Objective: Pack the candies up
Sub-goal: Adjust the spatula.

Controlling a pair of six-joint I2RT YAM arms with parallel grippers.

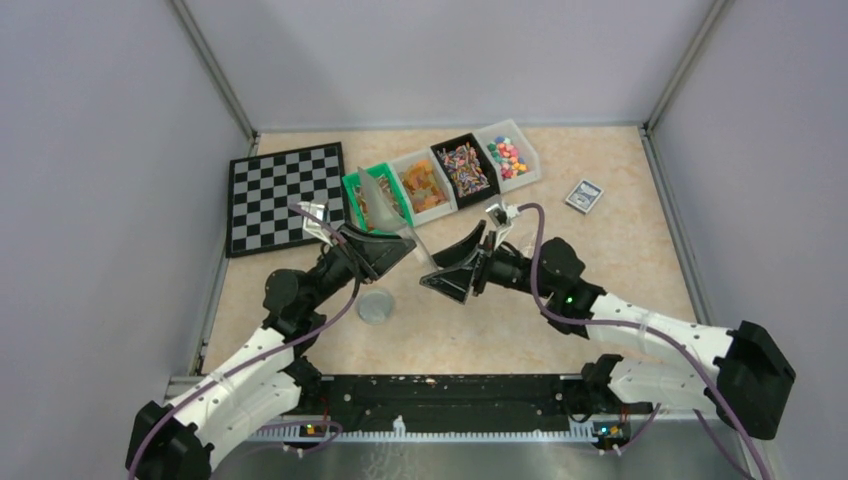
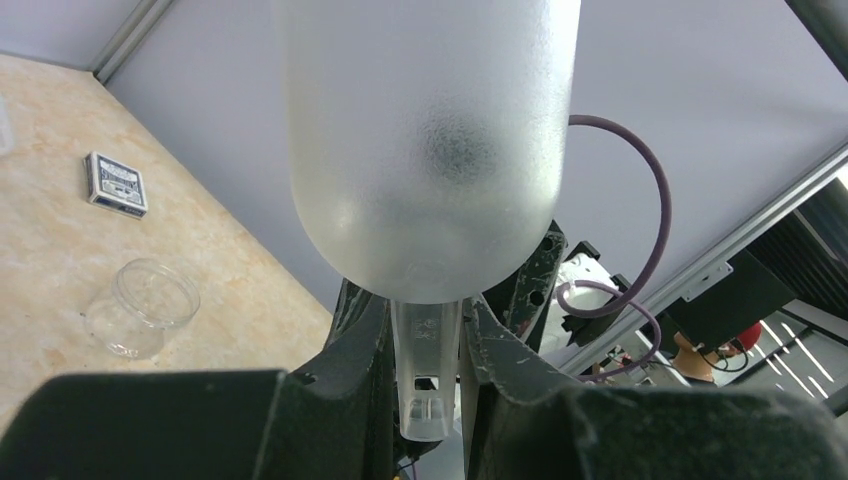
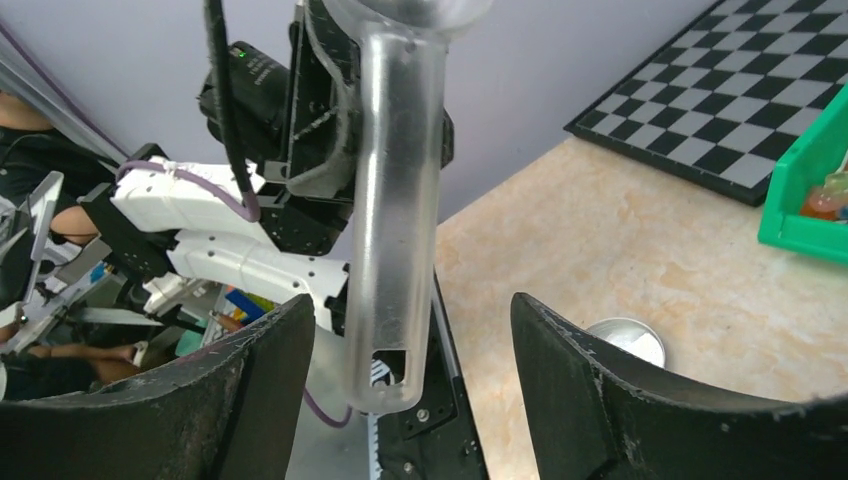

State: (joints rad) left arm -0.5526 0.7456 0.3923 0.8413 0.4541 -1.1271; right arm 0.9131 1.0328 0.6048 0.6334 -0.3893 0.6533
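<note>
The scoop's handle [image 1: 420, 250] already lies between the open fingers of my right gripper, nearly in line with them, so my right gripper should close on the handle [image 3: 386, 325] next and my left one can then let go.
My left gripper [image 2: 428, 330] is shut on the handle of a clear frosted scoop [image 2: 430, 150]. In the top view the left gripper [image 1: 392, 250] holds the scoop [image 1: 380, 198] tilted up, its bowl over the green bin [image 1: 350, 190]. I cannot tell whether the scoop holds anything. My right gripper [image 1: 435, 270] is open, facing the left one. In the right wrist view the scoop's handle [image 3: 395, 220] hangs between the wide open fingers [image 3: 590, 390], touching neither. The candies [image 1: 465, 168] lie in several bins at the back; some show in the right wrist view [image 3: 825, 198].
A chessboard [image 1: 285, 195] lies at the back left. A small card box [image 1: 584, 195] lies at the back right. A round lid-like disc [image 1: 377, 306] lies near the left arm. A clear jar [image 2: 140, 305] stands on the table.
</note>
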